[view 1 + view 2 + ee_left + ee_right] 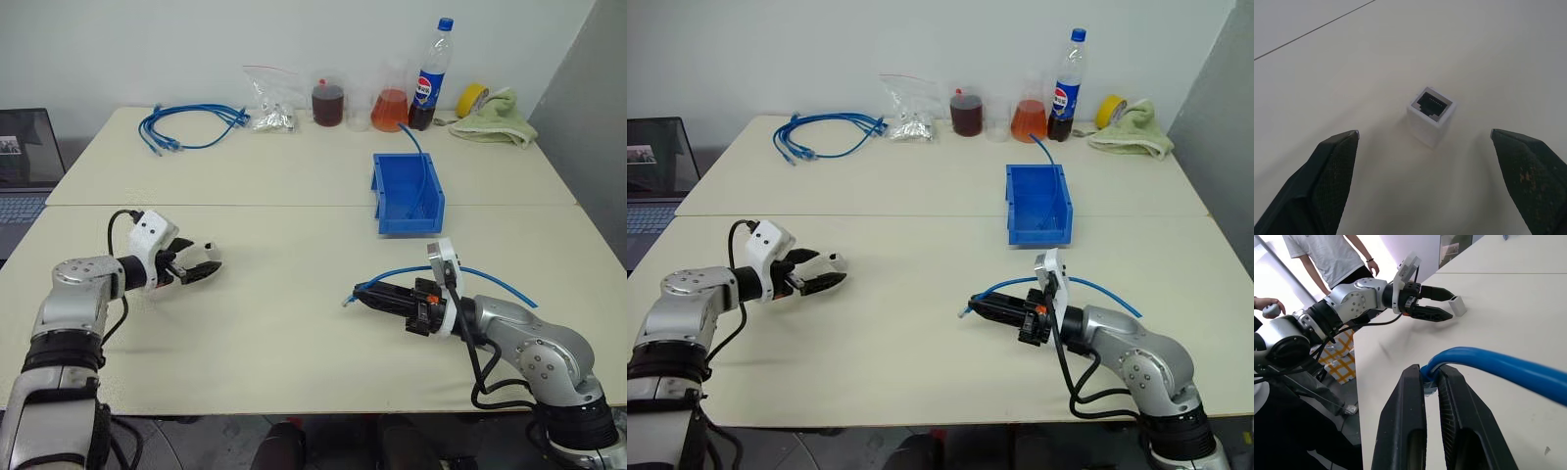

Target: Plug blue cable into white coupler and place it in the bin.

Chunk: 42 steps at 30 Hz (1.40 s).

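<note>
The socket has a stepped notch (1432,112). I therefore expect the white coupler (1426,130) to come along with the plugged-in blue cable when I carry the cable to the bin.
The white coupler (1431,115) is a tiny block resting on the table with its dark socket facing my left wrist camera. My left gripper (209,264) hangs low over the table at the left, open, one black finger on each side of the coupler and apart from it. Near the table's front right, my right gripper (361,294) points left and is shut on the blue cable (490,277) close to its plug (346,303). The rest of the cable arcs back to the right. The bin (409,223) stands farther back, right of centre.
A thin blue cable lies in the bin and trails toward the bottle (429,73). Along the far edge are a coiled bundle of blue cables (191,125), a clear bag (269,103), jars, tape and a green towel (495,119). A laptop (24,166) sits left; a person (1327,254) stands near my left arm.
</note>
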Motion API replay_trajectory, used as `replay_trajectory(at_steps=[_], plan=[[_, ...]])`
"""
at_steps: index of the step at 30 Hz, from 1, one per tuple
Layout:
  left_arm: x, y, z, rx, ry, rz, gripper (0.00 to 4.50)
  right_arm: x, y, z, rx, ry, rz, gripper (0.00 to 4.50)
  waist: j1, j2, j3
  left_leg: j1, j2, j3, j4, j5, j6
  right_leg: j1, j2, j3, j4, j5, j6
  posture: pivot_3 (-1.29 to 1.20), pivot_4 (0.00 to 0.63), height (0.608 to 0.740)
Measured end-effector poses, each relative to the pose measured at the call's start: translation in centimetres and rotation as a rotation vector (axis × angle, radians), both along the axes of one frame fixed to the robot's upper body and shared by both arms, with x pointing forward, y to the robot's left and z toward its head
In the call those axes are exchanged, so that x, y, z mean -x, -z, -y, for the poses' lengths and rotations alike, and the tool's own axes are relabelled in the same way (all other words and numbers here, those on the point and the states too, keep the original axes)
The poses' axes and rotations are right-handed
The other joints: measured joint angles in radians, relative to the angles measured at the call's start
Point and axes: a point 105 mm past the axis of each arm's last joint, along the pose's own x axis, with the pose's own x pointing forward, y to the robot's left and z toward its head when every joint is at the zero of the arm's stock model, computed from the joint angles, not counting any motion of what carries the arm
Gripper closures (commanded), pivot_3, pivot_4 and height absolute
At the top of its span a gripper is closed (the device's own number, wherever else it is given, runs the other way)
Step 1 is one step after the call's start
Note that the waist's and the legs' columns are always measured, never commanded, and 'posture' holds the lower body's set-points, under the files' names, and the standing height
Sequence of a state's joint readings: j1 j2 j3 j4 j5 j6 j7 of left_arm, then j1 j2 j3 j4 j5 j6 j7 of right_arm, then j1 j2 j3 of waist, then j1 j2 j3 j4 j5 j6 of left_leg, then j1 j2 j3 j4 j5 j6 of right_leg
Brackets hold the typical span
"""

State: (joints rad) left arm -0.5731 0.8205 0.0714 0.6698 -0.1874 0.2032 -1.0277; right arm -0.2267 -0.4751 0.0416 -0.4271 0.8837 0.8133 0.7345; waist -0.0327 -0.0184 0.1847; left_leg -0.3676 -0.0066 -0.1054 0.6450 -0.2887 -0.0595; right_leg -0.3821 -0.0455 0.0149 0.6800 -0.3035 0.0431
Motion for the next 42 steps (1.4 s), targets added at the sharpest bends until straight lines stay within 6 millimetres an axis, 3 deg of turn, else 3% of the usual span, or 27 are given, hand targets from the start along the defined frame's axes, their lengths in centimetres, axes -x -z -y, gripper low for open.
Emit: replay_trajectory(at_steps=[16,34,42], plan=[[-0.7,1.1,-0.1,-0.028,0.079,-0.052,0.00,-0.1,0.0,0.0,0.001,0.011,-0.001,4.42,-0.001,0.000,0.000,-0.007,0.000,-0.001,0.002,0.000,0.000,-0.006,0.000,-0.001,0.001,0.000,0.000,0.00,0.150,0.740],[-1.3,1.3,1.2,-0.007,0.124,-0.034,3.50,0.2,0.0,0.1,0.019,0.008,0.004,4.42,-0.003,0.000,0.000,-0.007,0.000,-0.001,0.003,0.000,0.000,-0.006,0.000,-0.002,0.002,0.000,0.000,0.00,0.150,0.740],[-0.1,1.9,1.9,0.050,0.175,-0.048,3.52,0.2,0.1,0.1,0.019,0.012,0.001,4.42,-0.004,0.000,-0.001,-0.006,0.000,-0.001,0.003,0.000,0.000,-0.006,0.000,-0.001,0.002,0.000,0.000,0.00,0.150,0.740]])
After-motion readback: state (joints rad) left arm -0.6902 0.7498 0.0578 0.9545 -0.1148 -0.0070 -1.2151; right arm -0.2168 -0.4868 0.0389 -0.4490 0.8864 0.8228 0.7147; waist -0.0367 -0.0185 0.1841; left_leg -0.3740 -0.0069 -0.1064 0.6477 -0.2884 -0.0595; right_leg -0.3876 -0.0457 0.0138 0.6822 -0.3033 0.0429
